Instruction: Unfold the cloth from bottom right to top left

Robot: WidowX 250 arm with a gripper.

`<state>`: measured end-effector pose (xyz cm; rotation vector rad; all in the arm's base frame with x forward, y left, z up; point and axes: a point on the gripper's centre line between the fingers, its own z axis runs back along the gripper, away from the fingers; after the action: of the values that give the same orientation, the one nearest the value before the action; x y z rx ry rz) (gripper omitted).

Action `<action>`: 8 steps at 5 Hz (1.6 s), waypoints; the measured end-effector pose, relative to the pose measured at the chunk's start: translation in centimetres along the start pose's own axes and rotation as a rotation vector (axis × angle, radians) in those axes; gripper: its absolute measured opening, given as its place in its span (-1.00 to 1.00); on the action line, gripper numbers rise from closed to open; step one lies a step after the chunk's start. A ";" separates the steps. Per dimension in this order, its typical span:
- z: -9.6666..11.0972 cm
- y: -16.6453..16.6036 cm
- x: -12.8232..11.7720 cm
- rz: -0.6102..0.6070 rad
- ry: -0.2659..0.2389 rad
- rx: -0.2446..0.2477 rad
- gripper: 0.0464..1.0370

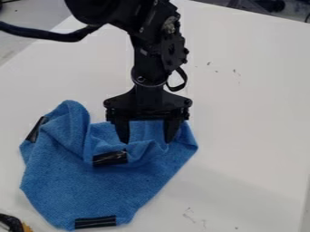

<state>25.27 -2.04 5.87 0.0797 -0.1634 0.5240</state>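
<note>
The cloth's fold has a black tape strip on it, just like the cloth's outer edges, so the fold will spread out into a broad sheet when the robot pulls.
My gripper (pixel 147 141) hangs down over the upper right part of the blue cloth (pixel 97 192), its two fingers spread wide with blue fabric showing between and below them. Whether the tips touch the fabric, I cannot tell. The cloth lies crumpled on the left half of the table, with raised folds along its top and a lobe at its upper left. Black tape strips mark it at the left edge, at the bottom edge and on the fold just below the left finger.
The white table (pixel 254 118) extends to the right of the cloth and behind it. A black and yellow object (pixel 12 223) pokes in at the lower left corner. The arm and a black cable come in from the top left.
</note>
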 end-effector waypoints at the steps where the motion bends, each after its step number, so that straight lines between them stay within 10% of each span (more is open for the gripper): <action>1: -0.5 0.2 -0.4 0.003 0.017 0.015 0.93; 4: 0.3 3.0 -3.0 0.097 -0.016 0.057 0.93; 8: -2.3 2.7 -1.7 0.052 0.081 -0.007 0.93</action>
<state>22.78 -0.27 3.44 0.0471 -0.0882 0.5771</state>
